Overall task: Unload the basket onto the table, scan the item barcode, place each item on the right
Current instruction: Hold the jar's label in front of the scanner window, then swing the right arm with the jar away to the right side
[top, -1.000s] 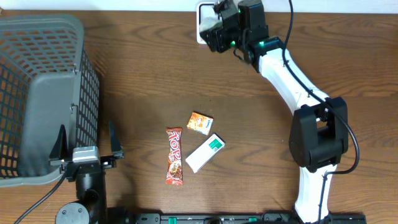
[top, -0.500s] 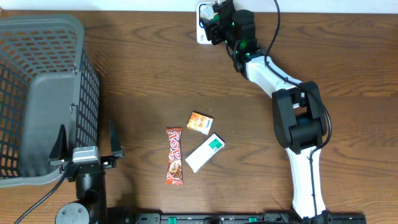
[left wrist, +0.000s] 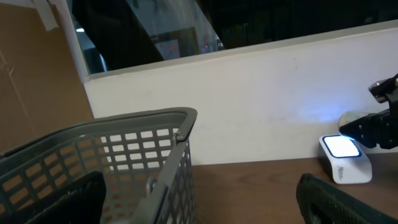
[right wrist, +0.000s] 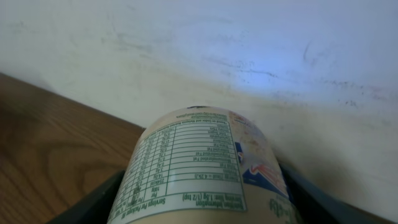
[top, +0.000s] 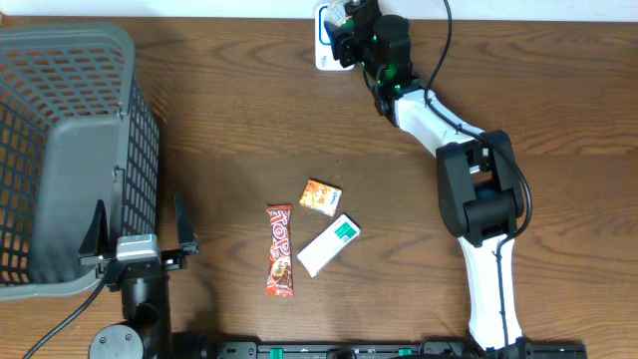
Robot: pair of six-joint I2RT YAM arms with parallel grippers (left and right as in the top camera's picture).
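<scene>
The container is over the glowing scanner (left wrist: 341, 147) and the table end (top: 613, 150) opposite the basket is clear. I should keep my right gripper going there and release the container.
My right gripper (top: 350, 26) is at the table's far edge, shut on the item, a cream cylindrical container (right wrist: 199, 163) with a green nutrition table on its label. It holds the container directly over the white scanner (top: 322, 42), whose window glows blue-white (left wrist: 343, 147) in the left wrist view. No barcode shows on the side of the container that I can see. My left gripper (top: 140, 227) stands open and empty at the front left, beside the basket, its dark fingers (left wrist: 67, 198) wide apart.
A grey mesh basket (top: 60, 150) fills the left side. In the middle of the table lie an orange packet (top: 321, 196), a red snack bar (top: 280, 250) and a white-and-green box (top: 329, 244). A white wall runs behind the scanner.
Over the last second my right arm swung back and left, bringing the container over the scanner, and its gripper is still moving slowly there. The left arm has not moved.
</scene>
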